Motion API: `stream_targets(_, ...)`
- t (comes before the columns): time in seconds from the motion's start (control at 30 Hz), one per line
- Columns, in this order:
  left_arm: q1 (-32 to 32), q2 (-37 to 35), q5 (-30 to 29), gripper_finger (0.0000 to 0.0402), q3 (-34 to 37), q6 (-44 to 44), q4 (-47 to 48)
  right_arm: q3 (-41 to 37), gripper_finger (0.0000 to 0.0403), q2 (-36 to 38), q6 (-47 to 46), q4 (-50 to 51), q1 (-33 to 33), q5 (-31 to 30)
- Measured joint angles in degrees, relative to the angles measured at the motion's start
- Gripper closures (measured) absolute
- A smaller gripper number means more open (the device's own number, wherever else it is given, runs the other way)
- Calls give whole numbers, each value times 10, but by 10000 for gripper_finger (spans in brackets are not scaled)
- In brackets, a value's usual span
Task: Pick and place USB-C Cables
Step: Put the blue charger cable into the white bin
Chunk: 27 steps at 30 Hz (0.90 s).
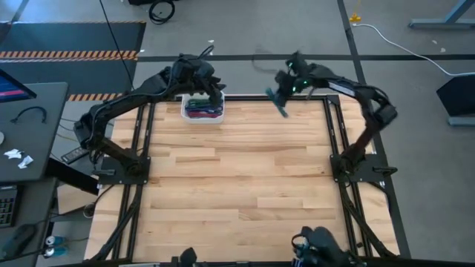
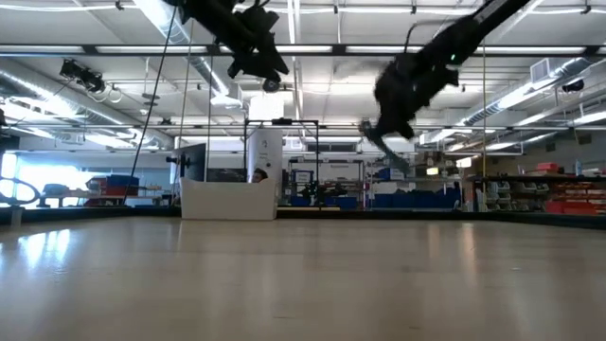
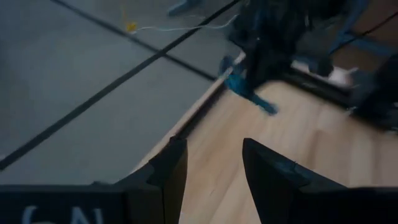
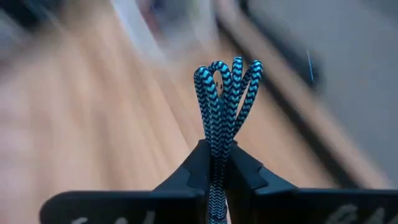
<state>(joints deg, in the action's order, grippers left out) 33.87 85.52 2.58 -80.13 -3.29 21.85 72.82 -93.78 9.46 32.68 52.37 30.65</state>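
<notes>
The white bin (image 1: pixel 202 109) is below my open left gripper and the teal bundle (image 1: pixel 279 105) is in my right gripper, so next I pass the teal bundle to my left gripper.
A white bin (image 1: pixel 202 109) stands at the table's far edge with several purple, magenta and green cable bundles (image 1: pixel 202 104) inside. My left gripper (image 3: pixel 212 163) hovers over the bin, open and empty. My right gripper (image 1: pixel 280 90) is raised near the far edge, right of the bin, shut on a teal braided cable bundle (image 4: pixel 225 93). That teal bundle (image 1: pixel 280 102) hangs in the air, clear of the table, also in the low view (image 2: pixel 388 147). My right gripper pinches the teal bundle between its two fingers (image 4: pixel 196 168) across its strands, partway along (image 4: pixel 219 148). The looped end (image 4: pixel 227 71) sticks out beyond the fingertips. In the high view the bundle is lifted clear and its free end (image 1: pixel 283 111) slants down below the gripper.
The wooden table top (image 1: pixel 245 178) stretches bare toward the near edge. Black frame rails (image 1: pixel 334 141) run along its sides. A dark side desk (image 1: pixel 30 126) with a looped black cord stands left of the table. A white cable (image 1: pixel 401 44) lies on the floor beyond.
</notes>
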Motion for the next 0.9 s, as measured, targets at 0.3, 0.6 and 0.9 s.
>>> stream_targets(0.3,3,1,116,223,67,-60,-161,2,384,127,-218,-348,-41,159)
stream_targets(0.6,-41,7,112,132,86,-83,-248,2,380,107,-363,-599,-108,155)
stream_targets(0.9,-64,6,129,123,86,-65,-281,1,381,65,-400,-637,-128,125)
